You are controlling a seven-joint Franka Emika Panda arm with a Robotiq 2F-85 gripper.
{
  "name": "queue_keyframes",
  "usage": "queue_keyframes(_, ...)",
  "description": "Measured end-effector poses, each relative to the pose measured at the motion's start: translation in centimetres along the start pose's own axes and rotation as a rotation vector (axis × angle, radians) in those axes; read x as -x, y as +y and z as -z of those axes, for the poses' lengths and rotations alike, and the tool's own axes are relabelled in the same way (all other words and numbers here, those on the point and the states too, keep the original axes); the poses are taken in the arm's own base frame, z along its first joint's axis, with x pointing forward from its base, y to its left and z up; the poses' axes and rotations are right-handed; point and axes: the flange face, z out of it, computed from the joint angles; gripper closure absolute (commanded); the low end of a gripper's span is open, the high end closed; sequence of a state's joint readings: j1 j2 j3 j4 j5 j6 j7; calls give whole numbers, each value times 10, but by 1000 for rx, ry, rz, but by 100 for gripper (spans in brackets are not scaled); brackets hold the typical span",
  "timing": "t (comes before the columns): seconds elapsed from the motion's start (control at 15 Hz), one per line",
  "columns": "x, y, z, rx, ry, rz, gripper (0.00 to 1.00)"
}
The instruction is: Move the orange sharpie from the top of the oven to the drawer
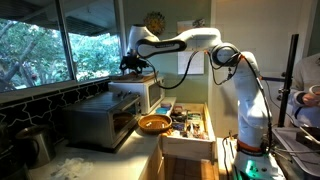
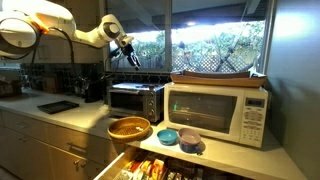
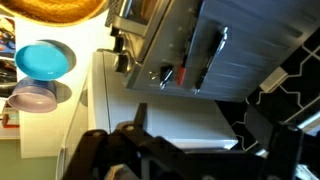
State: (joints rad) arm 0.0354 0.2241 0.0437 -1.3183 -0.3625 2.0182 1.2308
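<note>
My gripper should go down toward the top of the oven next to get around the sharpie, because it hangs open high above the steel toaster oven (image 3: 172,112) and the orange sharpie lies on top of it.
In the wrist view the silver oven top (image 3: 230,60) carries a small orange-red marker piece, the orange sharpie (image 3: 182,73), next to a slim dark pen-like thing (image 3: 214,47). My gripper (image 3: 195,125) hangs high above the steel toaster oven, fingers spread and nothing between them. In both exterior views the gripper (image 1: 135,63) (image 2: 127,53) is raised above the toaster oven (image 1: 100,117) (image 2: 135,100). The drawer (image 1: 187,140) (image 2: 120,163) stands pulled open below the counter, full of small items. The sharpie is too small to make out in either exterior view.
A white microwave (image 2: 218,110) (image 1: 135,92) stands beside the oven. An orange bowl (image 1: 153,123) (image 2: 128,128), a blue bowl (image 2: 167,135) (image 3: 45,60) and a purple bowl (image 2: 190,141) (image 3: 33,97) sit on the counter. Windows run behind the counter.
</note>
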Motion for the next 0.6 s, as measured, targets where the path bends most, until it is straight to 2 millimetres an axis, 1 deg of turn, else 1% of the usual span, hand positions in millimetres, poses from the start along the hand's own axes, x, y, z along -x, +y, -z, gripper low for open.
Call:
queue_keyframes(0.2,-2,-8,-6,-21,6,-31,0)
queue_keyframes(0.4,0,-8,-8,-10,0,-16,0)
queue_keyframes(0.6,7,-2,-22,64,-32,36,0)
